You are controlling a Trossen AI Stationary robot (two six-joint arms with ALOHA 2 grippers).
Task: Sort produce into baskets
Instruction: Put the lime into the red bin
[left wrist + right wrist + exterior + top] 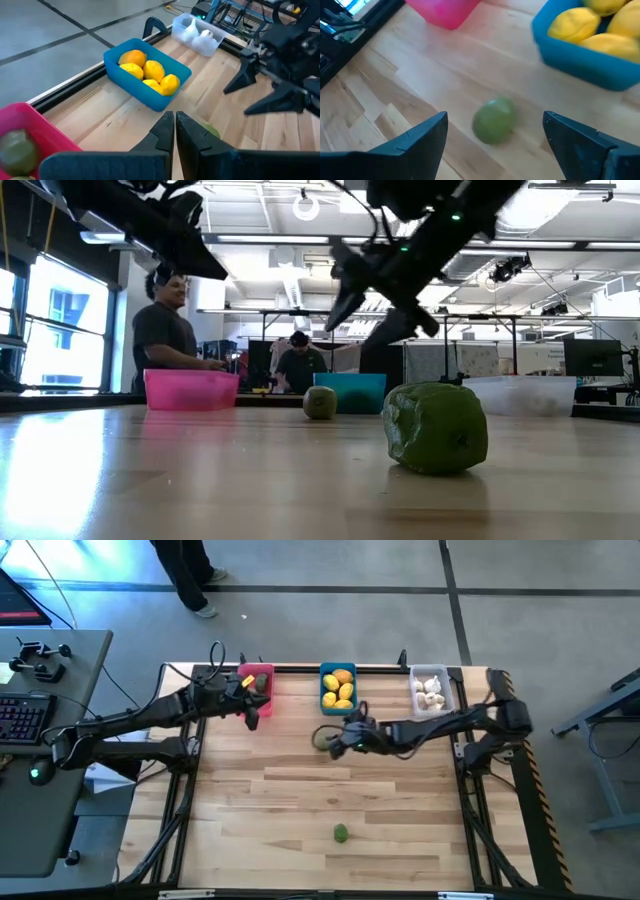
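Note:
The robot's left gripper is blocking the way into the pink basket (261, 678), so it should move back while the robot's right gripper brings over the green fruit (323, 740) near the blue basket.
My right gripper (332, 744) is open well above the table, near the blue basket (338, 688). A dark green fruit (494, 121) lies on the table below its fingers, which do not touch it. A second green fruit (341, 832) lies near the table's near edge and shows large in the low view (435, 427). My left gripper (175, 131) is shut and empty beside the pink basket (256, 690), which holds green fruit (17, 152). The blue basket holds yellow lemons (147, 72). The white basket (431, 690) holds garlic.
The three baskets stand in a row along the table's far edge. Bare wood lies between them and the near green fruit. A desk with a keyboard (25, 720) stands left of the table. People (165, 330) stand beyond the far edge.

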